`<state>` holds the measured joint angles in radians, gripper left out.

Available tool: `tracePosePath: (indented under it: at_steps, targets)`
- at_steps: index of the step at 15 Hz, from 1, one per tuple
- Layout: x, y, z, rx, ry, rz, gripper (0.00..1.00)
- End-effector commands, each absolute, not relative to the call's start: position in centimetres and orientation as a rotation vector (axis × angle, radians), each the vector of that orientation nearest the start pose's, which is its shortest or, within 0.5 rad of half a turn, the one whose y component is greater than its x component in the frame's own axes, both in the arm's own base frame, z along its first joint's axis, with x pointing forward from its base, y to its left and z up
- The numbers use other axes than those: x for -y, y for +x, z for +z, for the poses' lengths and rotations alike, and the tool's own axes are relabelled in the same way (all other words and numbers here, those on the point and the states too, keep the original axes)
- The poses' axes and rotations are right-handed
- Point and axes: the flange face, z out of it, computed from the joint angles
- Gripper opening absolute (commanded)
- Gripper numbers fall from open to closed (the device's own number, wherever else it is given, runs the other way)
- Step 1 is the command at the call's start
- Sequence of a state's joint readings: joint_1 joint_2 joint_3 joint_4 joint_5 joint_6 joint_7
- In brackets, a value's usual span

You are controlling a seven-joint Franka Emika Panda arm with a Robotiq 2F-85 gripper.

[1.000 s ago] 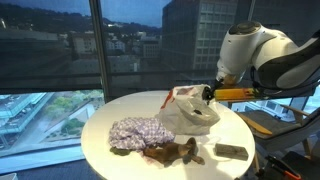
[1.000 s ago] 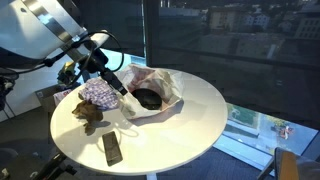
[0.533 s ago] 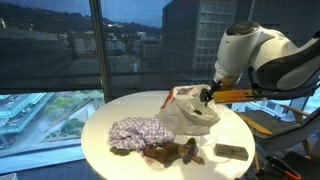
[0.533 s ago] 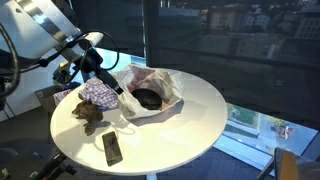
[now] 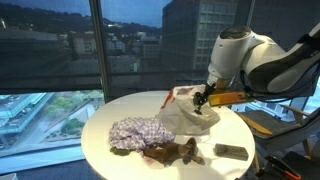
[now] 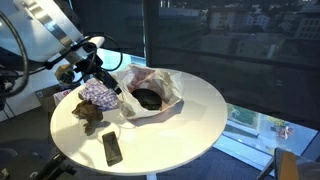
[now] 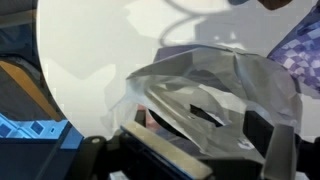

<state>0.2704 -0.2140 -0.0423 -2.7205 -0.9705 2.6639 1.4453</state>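
The purple patterned cloth's heaped top (image 5: 137, 125) is in the clear next to the bag, so my gripper should keep going toward the cloth until its fingers close on a fold (image 5: 150, 127).
A crumpled clear plastic bag (image 5: 188, 113) (image 6: 150, 88) lies on the round white table (image 5: 100, 150) (image 6: 190, 120), with a dark object (image 6: 148, 98) inside it. My gripper (image 5: 203, 97) (image 6: 112, 87) hangs just over the bag's edge, jaws wide open. In the wrist view the gripper (image 7: 205, 150) sits close above the bag's wrinkled plastic (image 7: 210, 95), with one finger (image 7: 165, 155) on each side of a fold. Nothing is gripped.
A purple patterned cloth (image 5: 135, 132) (image 6: 98, 94) (image 7: 300, 50) lies beside the bag. A brown lumpy thing (image 5: 175, 152) (image 6: 90, 113) and a flat dark device (image 5: 231, 151) (image 6: 112, 148) sit near the table's edge. Tall windows stand behind.
The arm has shifted a little sideways over the bag. The jaws have stayed wide open, and nothing on the table has moved.
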Motion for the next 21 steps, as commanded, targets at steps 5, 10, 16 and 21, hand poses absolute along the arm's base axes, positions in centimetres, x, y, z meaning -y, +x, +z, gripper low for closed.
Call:
tracePosePath:
  at_steps: [5,10,16,21]
  targets:
    - [-20.3,47.3,31.7,-0.15,-3.158,-0.883,1.0]
    - [-24.2,50.6,29.7,-0.016,-3.054,-0.801,1.0]
    - [-28.5,52.1,26.0,0.13,-2.978,-0.667,1.0]
    - [-28.7,55.7,23.2,0.106,-2.992,-0.629,1.0]
